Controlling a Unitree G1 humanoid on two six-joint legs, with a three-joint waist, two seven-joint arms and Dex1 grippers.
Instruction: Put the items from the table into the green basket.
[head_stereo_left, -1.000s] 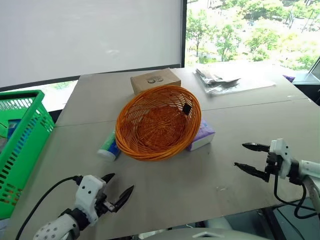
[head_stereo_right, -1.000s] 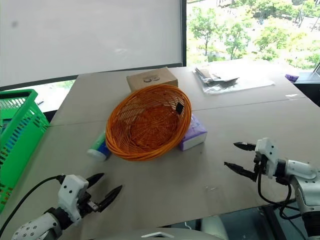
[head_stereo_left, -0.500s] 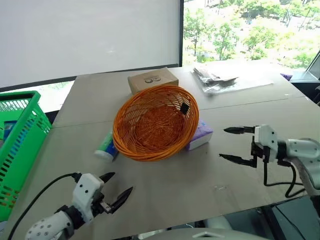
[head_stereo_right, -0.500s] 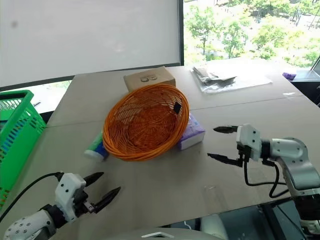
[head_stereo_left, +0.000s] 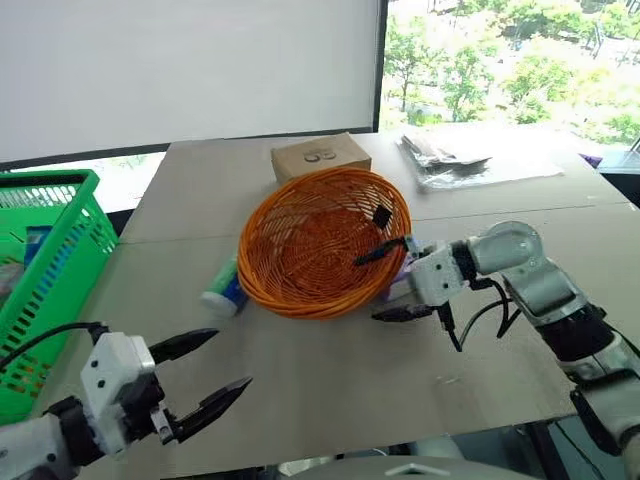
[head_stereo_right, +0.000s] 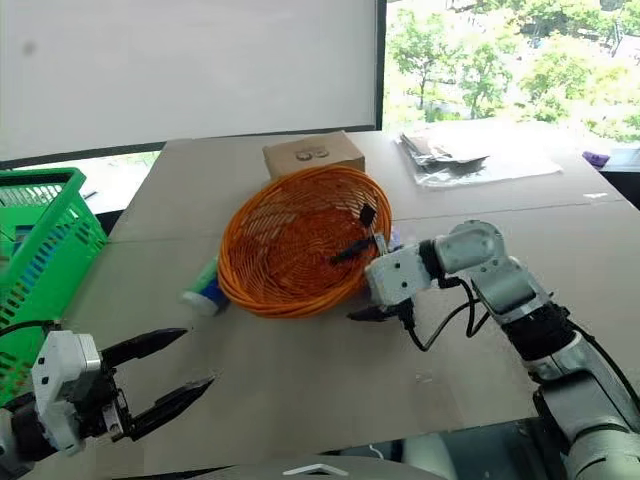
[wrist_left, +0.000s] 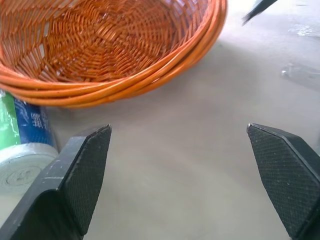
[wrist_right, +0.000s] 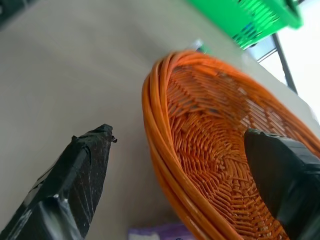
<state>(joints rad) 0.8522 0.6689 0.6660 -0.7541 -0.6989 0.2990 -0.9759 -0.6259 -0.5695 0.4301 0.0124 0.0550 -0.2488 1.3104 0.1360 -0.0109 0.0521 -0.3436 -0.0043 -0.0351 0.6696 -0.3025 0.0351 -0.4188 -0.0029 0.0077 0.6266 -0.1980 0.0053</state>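
Observation:
My right gripper should move the orange basket beside the plastic packets, as it hangs over the tube (head_stereo_left: 241, 284) and tissue pack, before my left gripper takes the tube.
The green, blue and white tube (head_stereo_left: 225, 290) lies on the table (head_stereo_left: 330, 370) at the left rim of the round orange wicker basket (head_stereo_left: 320, 240). The purple tissue pack (wrist_right: 160, 232) sits under that basket's right rim, mostly hidden behind my right gripper. My right gripper (head_stereo_left: 388, 282) is open and straddles the right rim, one finger over the bowl and one just above the table. Open too and holding nothing, my left gripper (head_stereo_left: 230, 358) hovers near the table's front left, short of the tube (wrist_left: 20, 145). The green basket (head_stereo_left: 50, 270) stands off the table's left edge.
A cardboard box (head_stereo_left: 320, 157) sits behind the orange basket. Clear plastic packets (head_stereo_left: 450, 160) lie at the back right. Something blue (head_stereo_left: 35, 245) shows inside the green basket. Bare tabletop stretches between my two grippers.
My right gripper has swung left from the table's right side to the orange basket's right rim and rolled over. My left gripper has risen a little. Both stayed open.

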